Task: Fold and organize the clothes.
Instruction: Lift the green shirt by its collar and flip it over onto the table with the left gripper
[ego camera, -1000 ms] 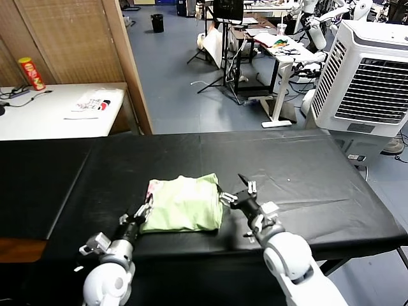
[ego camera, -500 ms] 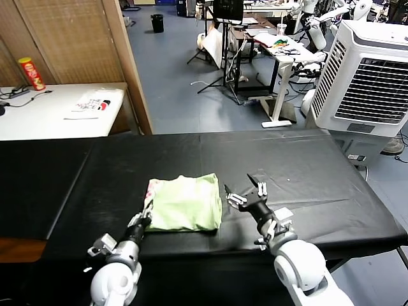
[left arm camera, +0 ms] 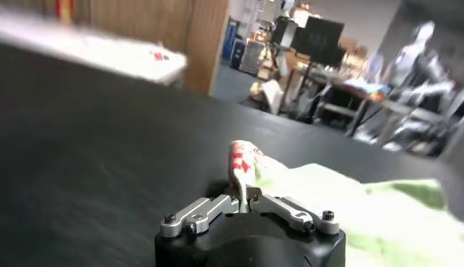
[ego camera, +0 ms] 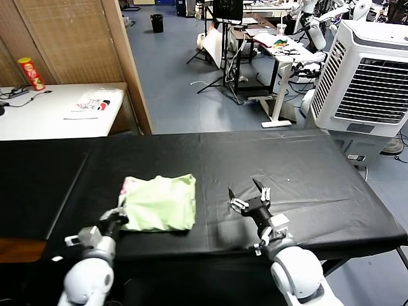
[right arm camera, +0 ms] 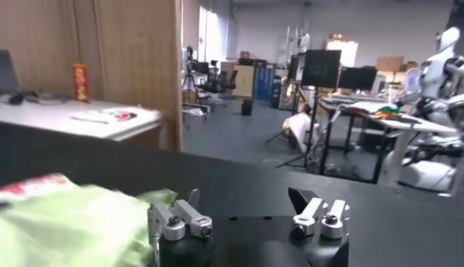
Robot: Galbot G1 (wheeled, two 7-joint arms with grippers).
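Observation:
The folded shirt is lying plain side (ego camera: 162,205) up with its patterned patch tucked underneath. Next, my left gripper picks the shirt up by the pinched edge (ego camera: 125,209) and turns it over.
The clothes (ego camera: 159,203) are one folded pale-green shirt lying on the black table cover (ego camera: 274,159), left of centre near the front edge, with a pink-white patch at its far left corner. My left gripper (ego camera: 118,217) is shut on the shirt's near left corner; the left wrist view shows the jaws pinching a thin fold of the shirt (left arm camera: 326,199) just below the patterned patch (left arm camera: 241,156). My right gripper (ego camera: 250,193) hovers open to the right of the shirt, apart from it, nothing between its fingers. In the right wrist view the shirt (right arm camera: 65,221) lies off to one side of the open right gripper (right arm camera: 246,199).
A white side table (ego camera: 57,111) with a red can (ego camera: 30,73) stands at the back left in front of a wooden partition (ego camera: 83,38). A large white air cooler (ego camera: 366,76) stands at the right. Desks, stands and cables fill the floor beyond.
My left gripper has shut on the shirt's near left corner and dragged the shirt leftward. My right gripper has drawn back to the right and stays open.

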